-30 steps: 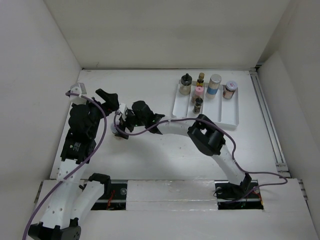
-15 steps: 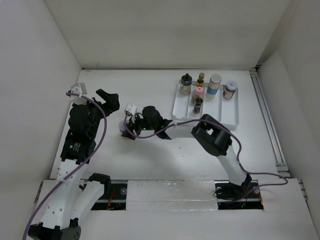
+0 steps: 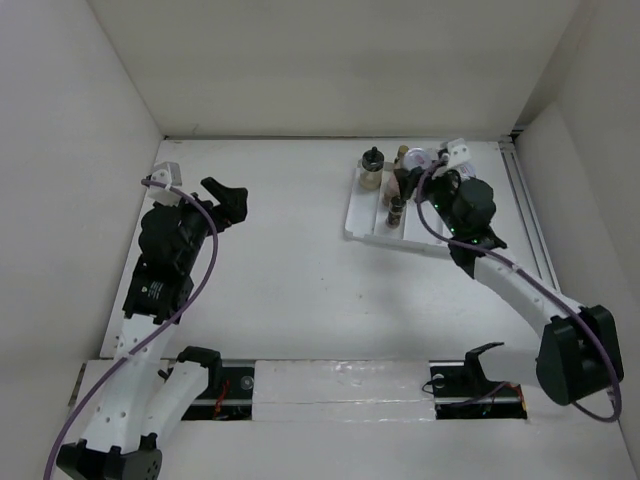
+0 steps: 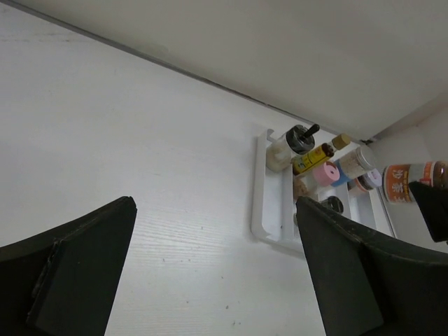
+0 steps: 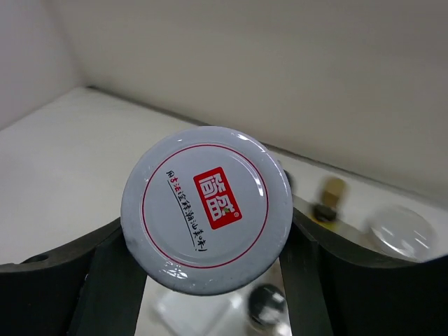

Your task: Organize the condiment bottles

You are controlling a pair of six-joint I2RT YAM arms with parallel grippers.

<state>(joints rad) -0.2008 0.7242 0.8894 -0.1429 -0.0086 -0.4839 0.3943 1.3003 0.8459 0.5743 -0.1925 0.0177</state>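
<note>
The jar's white lid (image 5: pixel 206 210) is up and the front of the tray's rail-side lane (image 4: pixel 362 214) is open, so my right gripper should keep going there and let go of the jar upright.
My right gripper (image 5: pixel 208 234) is shut on a jar with a white lid and red mark (image 5: pixel 208 208). It holds the jar above the back of the white ridged tray (image 3: pixel 440 235); the jar also shows in the top view (image 3: pixel 418 157) and in the left wrist view (image 4: pixel 404 187). In the tray stand a black-lid jar (image 4: pixel 299 140), a yellow-label bottle (image 4: pixel 315 157), a pink-lid jar (image 4: pixel 325 173), a silver-lid jar (image 4: pixel 355 161) and a small black-lid bottle (image 4: pixel 334 204). My left gripper (image 3: pixel 228 200) is open and empty over the table's left side.
White walls enclose the table at the back and on both sides. A rail (image 3: pixel 530 230) runs along the right edge beside the tray. The right arm's forearm (image 3: pixel 510 280) crosses the table's right part.
My right arm has carried the white-lid jar from the table's left-middle to above the tray at the back right. The left gripper has shifted slightly.
</note>
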